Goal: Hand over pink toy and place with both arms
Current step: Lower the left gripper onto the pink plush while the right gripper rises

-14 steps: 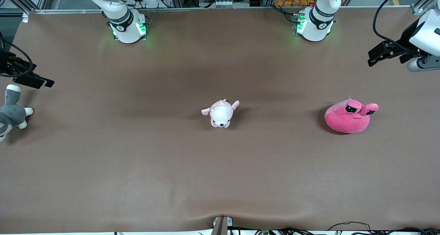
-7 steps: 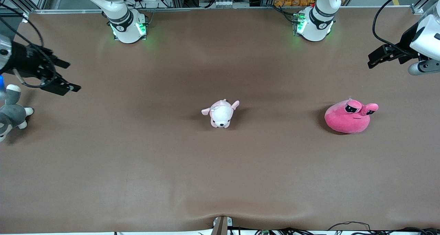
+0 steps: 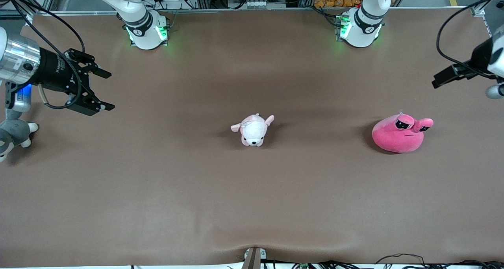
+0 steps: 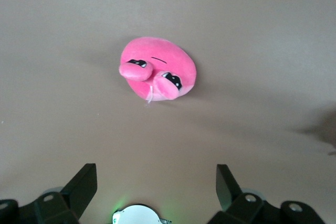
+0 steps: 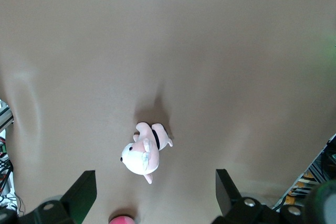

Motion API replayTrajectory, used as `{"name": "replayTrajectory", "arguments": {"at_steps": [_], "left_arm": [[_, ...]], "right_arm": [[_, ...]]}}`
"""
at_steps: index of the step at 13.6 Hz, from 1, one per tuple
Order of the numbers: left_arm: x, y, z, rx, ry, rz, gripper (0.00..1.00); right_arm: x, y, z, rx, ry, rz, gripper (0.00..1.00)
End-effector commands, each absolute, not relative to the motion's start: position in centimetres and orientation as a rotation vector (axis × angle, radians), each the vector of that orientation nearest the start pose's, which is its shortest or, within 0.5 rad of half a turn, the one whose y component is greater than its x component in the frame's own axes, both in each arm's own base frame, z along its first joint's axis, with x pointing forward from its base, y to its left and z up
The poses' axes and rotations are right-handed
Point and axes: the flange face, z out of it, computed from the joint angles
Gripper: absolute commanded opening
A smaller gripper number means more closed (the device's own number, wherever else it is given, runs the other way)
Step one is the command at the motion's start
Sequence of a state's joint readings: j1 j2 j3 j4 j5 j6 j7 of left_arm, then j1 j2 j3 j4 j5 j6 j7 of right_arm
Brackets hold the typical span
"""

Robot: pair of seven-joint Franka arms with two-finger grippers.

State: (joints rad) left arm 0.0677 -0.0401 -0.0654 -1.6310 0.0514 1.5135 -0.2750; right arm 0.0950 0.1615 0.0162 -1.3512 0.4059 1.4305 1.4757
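The pink toy [image 3: 395, 136] sits beyond the open fingers of my left gripper, with a stalk eye sticking out toward them. Next, my left gripper goes down and takes that stalk eye [image 3: 424, 124].
The pink toy [image 3: 398, 135] is a hot-pink blob plush with two stalk eyes, sitting upright on the brown table toward the left arm's end. It also shows in the left wrist view [image 4: 157, 67], apart from the fingers. My left gripper [image 3: 443, 78] hangs open and empty in the air by the table's end, to the side of the toy; its jaws [image 4: 155, 184] stand wide apart. My right gripper [image 3: 107, 91] is open and empty above the table at the right arm's end. In the right wrist view its jaws [image 5: 155, 184] stand wide and the toy's top edge [image 5: 122, 219] just shows.
A small pale pink-and-white puppy plush [image 3: 254, 130] lies at the table's middle, also seen in the right wrist view [image 5: 143, 153]. A grey-and-white plush animal [image 3: 12, 133] lies at the right arm's end, under that arm. Both arm bases [image 3: 146, 30] stand at the table's back edge.
My right gripper has swung in from the table's end toward the middle, now fully in view and open. My left gripper has shifted slightly outward and lower in the front view. The toys have not moved.
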Motion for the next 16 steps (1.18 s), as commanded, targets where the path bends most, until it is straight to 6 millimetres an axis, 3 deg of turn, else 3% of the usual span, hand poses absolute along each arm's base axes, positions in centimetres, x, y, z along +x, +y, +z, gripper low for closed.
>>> {"name": "replayTrajectory", "arguments": {"at_steps": [1,3,5,7,13,16], "left_arm": [[53.1,2.5,62.9,-3.045,-0.497,0.052,1.00],[53.3,2.8,62.2,-3.034,-0.566,0.067,1.00],[53.8,2.2,61.9,-2.987,-0.770,0.046,1.00],[54.5,1.4,60.3,-2.930,-0.932,0.075,1.00],[57.6,-2.5,53.4,-2.671,-1.402,0.192,1.00],[57.5,-3.3,49.2,-2.573,-1.554,0.193,1.00]], "right_arm": [[58.2,11.0,63.4,-2.235,1.779,0.518,1.00],[58.1,11.0,63.3,-2.238,1.777,0.521,1.00],[58.1,10.9,63.3,-2.241,1.775,0.523,1.00],[58.1,10.8,63.3,-2.241,1.778,0.523,1.00],[58.1,10.7,63.3,-2.243,1.778,0.526,1.00],[58.1,10.7,63.3,-2.244,1.779,0.524,1.00]]}}
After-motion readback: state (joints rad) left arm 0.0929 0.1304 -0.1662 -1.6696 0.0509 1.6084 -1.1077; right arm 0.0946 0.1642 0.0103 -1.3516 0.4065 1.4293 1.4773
